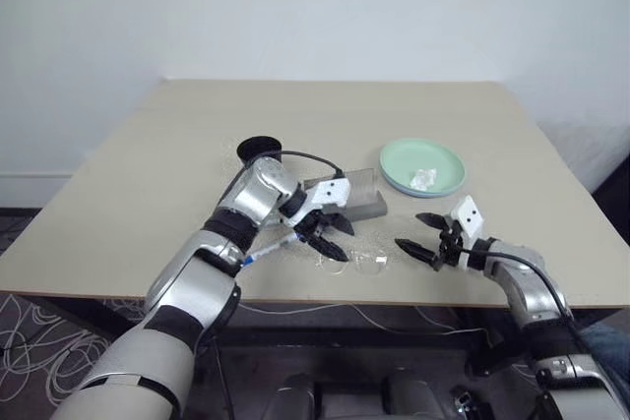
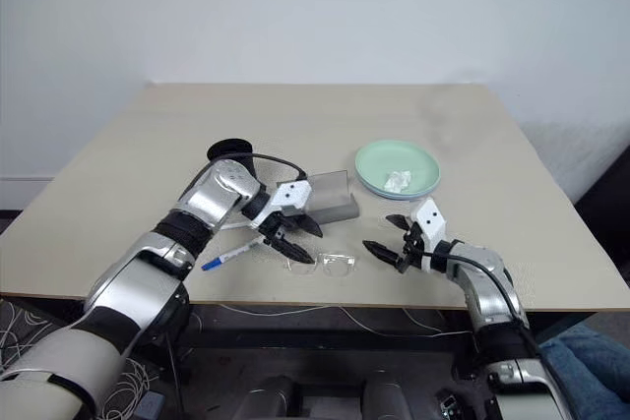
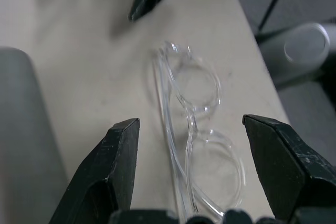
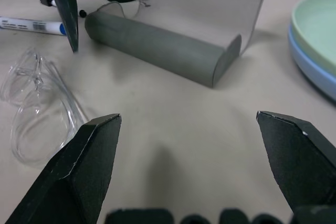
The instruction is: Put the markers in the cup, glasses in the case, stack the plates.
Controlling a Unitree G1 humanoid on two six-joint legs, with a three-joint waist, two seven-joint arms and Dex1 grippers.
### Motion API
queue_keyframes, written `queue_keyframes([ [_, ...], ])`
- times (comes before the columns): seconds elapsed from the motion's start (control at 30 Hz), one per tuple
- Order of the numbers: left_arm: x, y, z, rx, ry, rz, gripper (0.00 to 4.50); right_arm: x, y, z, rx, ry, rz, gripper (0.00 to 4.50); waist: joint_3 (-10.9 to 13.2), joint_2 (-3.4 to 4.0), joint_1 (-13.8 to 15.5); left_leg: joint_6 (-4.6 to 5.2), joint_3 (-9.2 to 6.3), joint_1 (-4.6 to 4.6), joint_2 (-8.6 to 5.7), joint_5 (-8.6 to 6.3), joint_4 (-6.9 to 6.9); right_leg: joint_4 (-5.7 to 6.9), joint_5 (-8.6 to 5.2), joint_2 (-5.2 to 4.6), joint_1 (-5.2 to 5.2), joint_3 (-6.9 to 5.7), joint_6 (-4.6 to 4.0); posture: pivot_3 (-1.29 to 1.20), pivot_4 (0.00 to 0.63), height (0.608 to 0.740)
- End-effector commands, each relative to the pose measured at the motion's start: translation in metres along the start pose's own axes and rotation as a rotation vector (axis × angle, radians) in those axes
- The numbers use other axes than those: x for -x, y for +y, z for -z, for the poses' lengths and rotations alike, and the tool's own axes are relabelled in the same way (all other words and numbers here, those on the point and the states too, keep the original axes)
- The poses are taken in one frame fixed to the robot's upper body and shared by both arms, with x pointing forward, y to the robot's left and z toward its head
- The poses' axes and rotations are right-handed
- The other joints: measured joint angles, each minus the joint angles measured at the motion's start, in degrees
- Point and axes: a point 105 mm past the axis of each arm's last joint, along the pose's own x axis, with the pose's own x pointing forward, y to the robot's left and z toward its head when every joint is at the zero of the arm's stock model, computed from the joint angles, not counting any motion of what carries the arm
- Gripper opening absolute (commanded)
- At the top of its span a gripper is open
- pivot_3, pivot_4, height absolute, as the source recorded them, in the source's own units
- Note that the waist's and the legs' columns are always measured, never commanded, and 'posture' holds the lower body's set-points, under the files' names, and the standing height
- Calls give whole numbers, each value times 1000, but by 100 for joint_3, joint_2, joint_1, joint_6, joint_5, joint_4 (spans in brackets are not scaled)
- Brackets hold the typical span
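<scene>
The glasses (image 1: pixel 352 262) will stay compact and fit inside the grey case when I carry them over, since the arms (image 3: pixel 169 127) are folded against the frame.
The clear-framed glasses (image 1: pixel 362 261) lie flat near the table's front edge. My left gripper (image 1: pixel 333 238) hangs open just over them, its black fingers (image 3: pixel 118 150) to either side of the frame and nothing held. A white marker (image 1: pixel 271 248) with a blue cap lies beside my left wrist. Behind it stands the black cup (image 1: pixel 260 150). The grey case (image 1: pixel 354 199) lies open with its translucent lid (image 4: pixel 199 3) raised. To the right, the mint green plate (image 1: pixel 423 159) rests on the light blue plate (image 4: pixel 315 77). My right gripper (image 1: pixel 413 231) is open and empty, right of the glasses.
A small crumpled white scrap (image 1: pixel 423 179) lies on the green plate. The table's front edge (image 1: pixel 325 297) runs just below the glasses. Bare tabletop (image 1: pixel 325 115) stretches toward the wall at the back.
</scene>
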Motion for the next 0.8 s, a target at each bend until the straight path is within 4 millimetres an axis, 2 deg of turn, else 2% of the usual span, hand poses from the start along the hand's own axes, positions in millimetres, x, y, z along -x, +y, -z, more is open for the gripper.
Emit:
queue_keyframes([
  [0.03,4,10,-13,-62,16,-44,3329,6,0,-18,12,-79,45,4470,3,-4,-2,0,1,0,0,0,0,1,0,0,-1,1,0,0,0,740],
  [0.23,0,9,-12,-78,12,-40,3329,9,9,-7,-21,-73,68,4470,7,-13,-2,-12,-2,1,0,-7,4,4,1,-3,4,-1,1,0,0,740],
  [0.47,0,12,-10,-110,33,-69,3329,6,13,-6,-37,-78,81,4470,8,-15,1,-5,-4,1,0,-3,4,4,0,-3,4,-3,1,0,0,740],
  [0.57,-2,15,-15,-125,7,-98,2751,3,17,-6,-44,-80,77,4500,8,-15,2,-4,-5,1,0,-2,4,4,1,-3,5,-3,1,0,0,740],
  [0.8,-4,12,-14,-126,2,-73,323,2,18,-6,-51,-78,86,4500,8,-16,0,-2,-4,2,0,-1,5,5,1,-2,6,-3,1,0,0,740],
])
